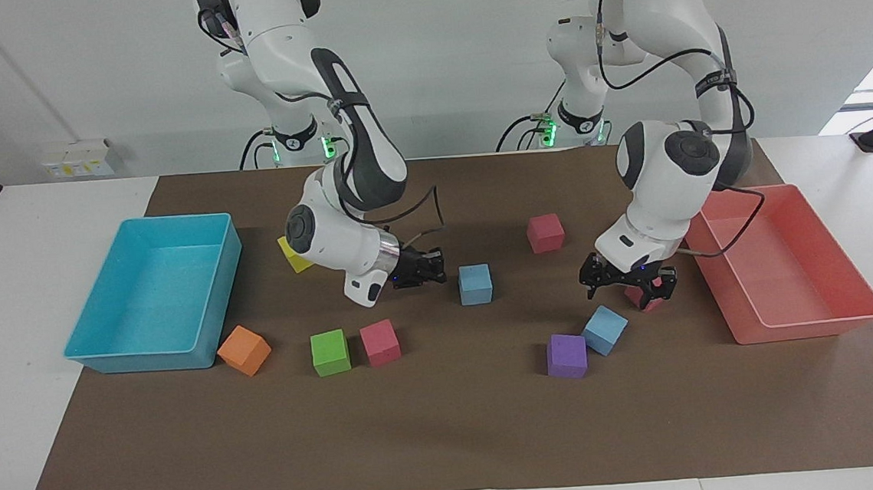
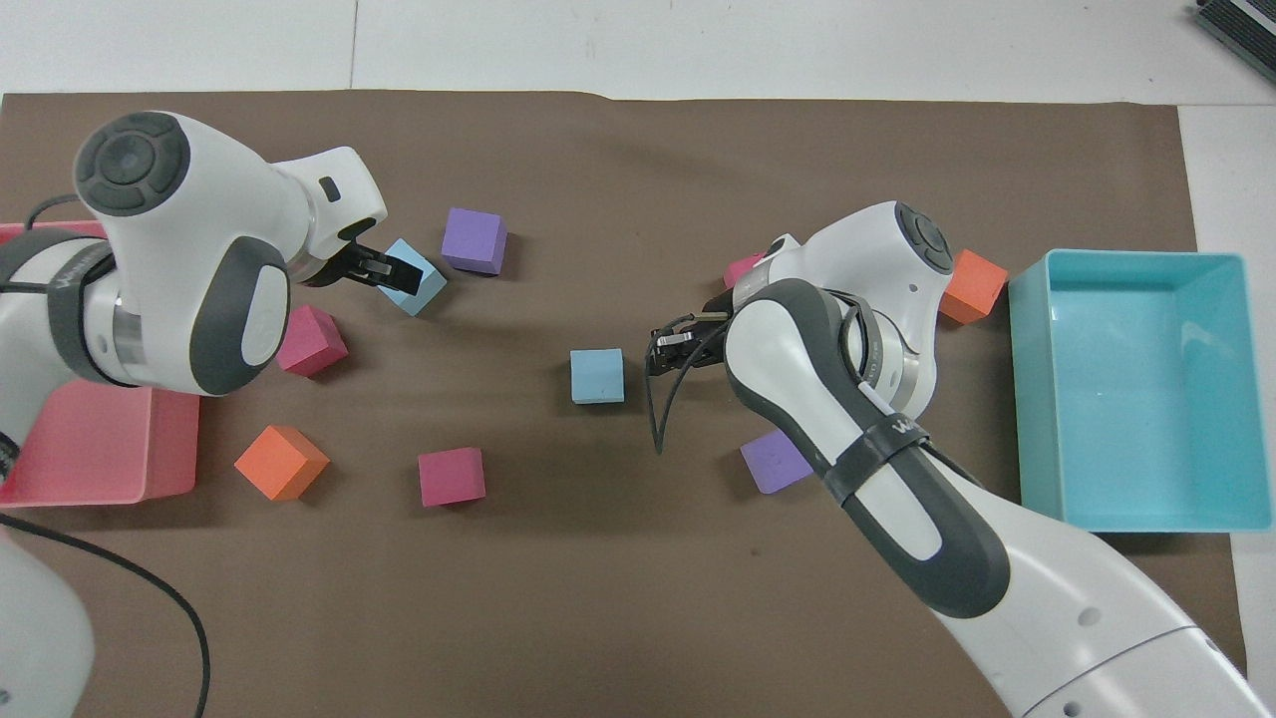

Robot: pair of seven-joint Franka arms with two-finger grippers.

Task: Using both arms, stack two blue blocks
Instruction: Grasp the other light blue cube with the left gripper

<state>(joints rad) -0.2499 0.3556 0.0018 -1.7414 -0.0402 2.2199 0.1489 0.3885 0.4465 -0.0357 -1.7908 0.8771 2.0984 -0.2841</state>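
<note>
I should use my left gripper to carry the second blue block onto the mid-mat blue block, because the second block is near my left gripper and far from my right gripper.
One blue block sits mid-mat and also shows in the overhead view. My right gripper is low beside it toward the right arm's end, apart from it, open and empty, its fingers pointing at the block. It shows in the overhead view too. The second blue block lies toward the left arm's end, beside a purple cube. My left gripper hangs open and empty just above the mat over that block's edge, in front of a pink cube.
A turquoise tray stands at the right arm's end and a pink tray at the left arm's end. Pink, green, pink, orange and yellow cubes lie scattered. An orange cube lies near the pink tray.
</note>
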